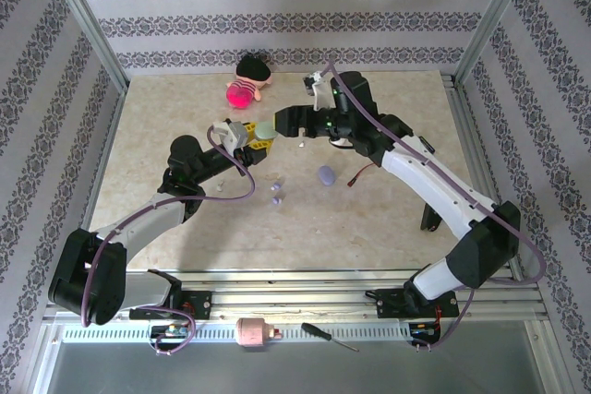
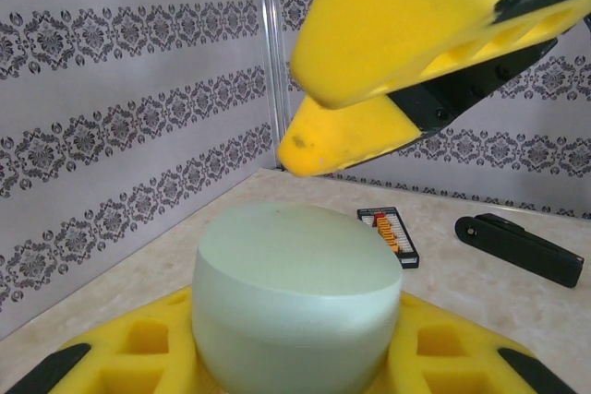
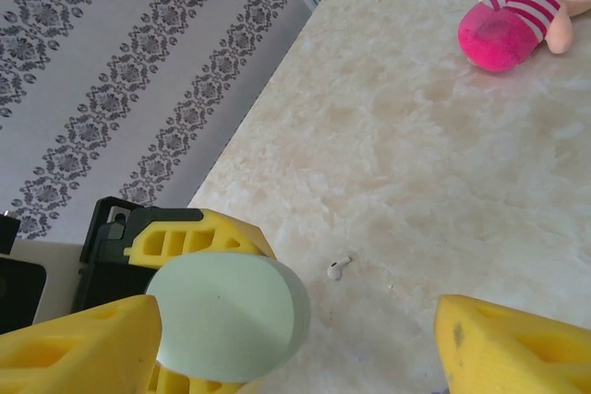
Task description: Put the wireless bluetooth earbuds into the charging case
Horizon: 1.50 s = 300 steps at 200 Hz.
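Note:
My left gripper is holding the mint-green case, but the lavender earbuds match the lavender case. So my right gripper should take the mint-green case and put it aside.
My left gripper is shut on a mint-green oval charging case, held off the table. In the left wrist view the case stands closed between my yellow fingers. My right gripper hovers beside the case, open; its yellow fingers hang just above the lid. In the right wrist view the case lies beyond the left finger, the other finger far off. A white earbud lies on the table. Two lavender earbuds lie nearer the front.
A lavender oval case and a thin red cable with a plug lie mid-table. A pink plush doll sits by the back wall. A black block and a small striped board rest to the right. A screwdriver lies on the front rail.

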Each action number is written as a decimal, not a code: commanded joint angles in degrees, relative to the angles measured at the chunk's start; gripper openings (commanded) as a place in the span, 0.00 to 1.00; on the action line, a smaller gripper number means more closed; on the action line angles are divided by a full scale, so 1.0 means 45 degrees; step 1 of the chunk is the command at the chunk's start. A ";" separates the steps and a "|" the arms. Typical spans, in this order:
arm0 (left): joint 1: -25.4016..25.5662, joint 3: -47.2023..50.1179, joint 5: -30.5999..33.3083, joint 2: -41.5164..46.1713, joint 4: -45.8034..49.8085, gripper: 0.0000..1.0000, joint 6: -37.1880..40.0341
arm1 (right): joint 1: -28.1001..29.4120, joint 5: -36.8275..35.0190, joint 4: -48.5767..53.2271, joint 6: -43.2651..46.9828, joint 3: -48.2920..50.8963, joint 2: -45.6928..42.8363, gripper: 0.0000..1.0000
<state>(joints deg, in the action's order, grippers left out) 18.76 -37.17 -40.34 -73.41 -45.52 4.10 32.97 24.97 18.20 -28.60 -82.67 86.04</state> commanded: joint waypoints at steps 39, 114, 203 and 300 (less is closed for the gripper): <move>0.0128 -0.0145 0.0126 0.0208 -0.1288 0.27 -0.0507 | -0.0822 0.2547 -0.3046 -0.3430 0.1263 -0.0528 0.75; 0.0162 -0.0478 0.0390 -0.0473 -0.2291 0.27 -0.1124 | -0.1140 0.4856 -0.8154 -0.8092 0.3052 0.0474 0.70; 0.0215 -0.0844 0.0412 -0.1226 -0.3295 0.28 -0.1986 | -0.0874 0.5310 -1.1772 -1.0544 0.3761 0.1368 0.65; 0.0225 -0.0819 0.0466 -0.1441 -0.3323 0.27 -0.1829 | -0.0931 0.5520 -1.2272 -1.1149 0.3833 0.1727 0.48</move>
<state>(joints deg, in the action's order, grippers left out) 18.81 -39.53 -38.28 -79.26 -57.63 -3.51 28.38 48.03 -33.19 -77.56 -65.30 92.55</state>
